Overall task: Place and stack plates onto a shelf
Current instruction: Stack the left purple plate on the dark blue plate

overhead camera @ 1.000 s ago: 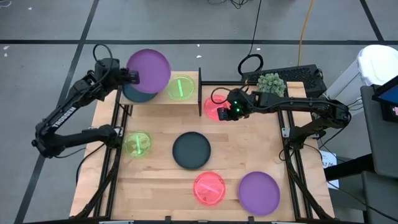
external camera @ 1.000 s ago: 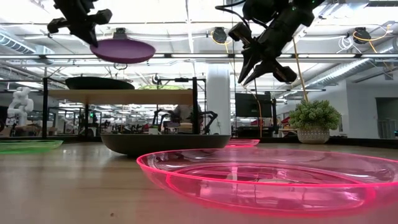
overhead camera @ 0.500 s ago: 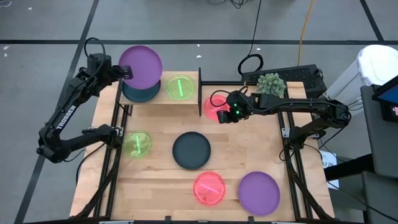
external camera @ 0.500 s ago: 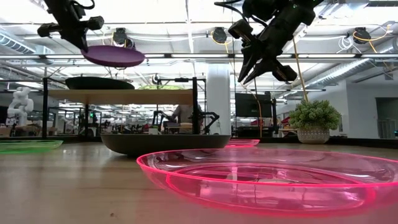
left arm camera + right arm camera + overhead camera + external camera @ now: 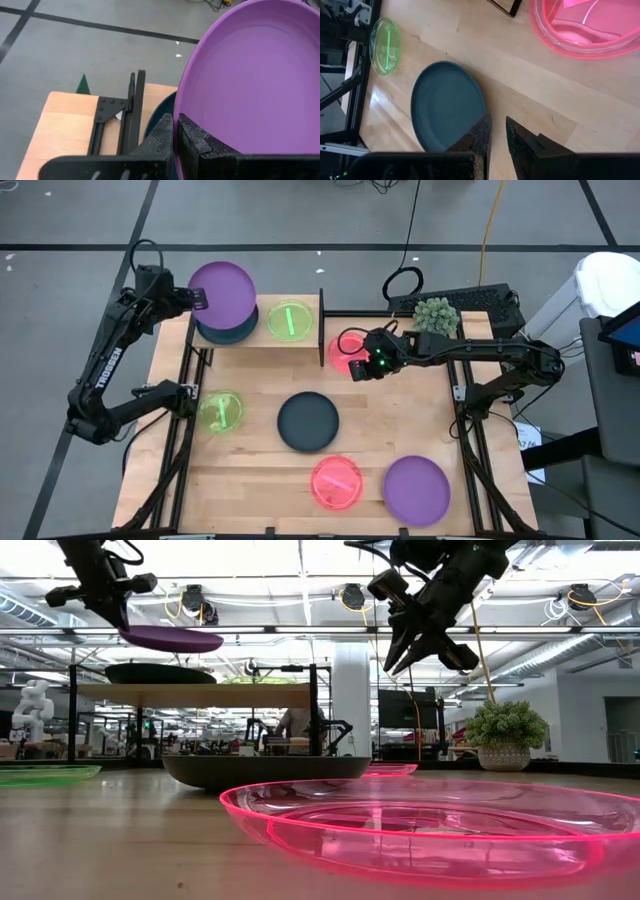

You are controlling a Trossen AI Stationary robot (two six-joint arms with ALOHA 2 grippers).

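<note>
My left gripper is holding the purple plate off-centre over the dark teal plate [image 5: 230, 336]. It should put the purple plate down, then lightly push the purple plate's rim [image 5: 185, 82] with closed fingers.
My left gripper [image 5: 198, 298] is shut on a purple plate [image 5: 222, 290], which hangs over the dark teal plate [image 5: 225, 332] at the left end of the shelf [image 5: 255, 342]. A green plate [image 5: 290, 320] lies on the shelf's right half. Just right of the shelf's black end panel, a pink plate [image 5: 343, 352] rests on the table. My right gripper [image 5: 358, 368] hovers beside it. Its fingers are almost together, with nothing between them [image 5: 497, 127]. On the table lie a dark plate [image 5: 307, 421], a green one [image 5: 222, 412], a pink one [image 5: 336, 482] and a purple one [image 5: 416, 489]. My left gripper pinches the purple plate's rim [image 5: 176, 117] on the side toward the table's left edge, one finger over the rim and one under it. The fingers slant down from the left. The plate hangs nearly level, clear above the dark plate on the shelf [image 5: 160, 673].
A potted plant [image 5: 436, 313], a keyboard [image 5: 480, 302] and a coil of cable [image 5: 403, 282] sit at the far right. The shelf's black upright frames [image 5: 321, 328] stand at its two ends. Bare wood lies between the plates at mid-table.
My left gripper has swung toward the table's left edge and sunk a little, carrying the purple plate. The plate has moved a little further left above the dark teal one and lies flatter than before.
</note>
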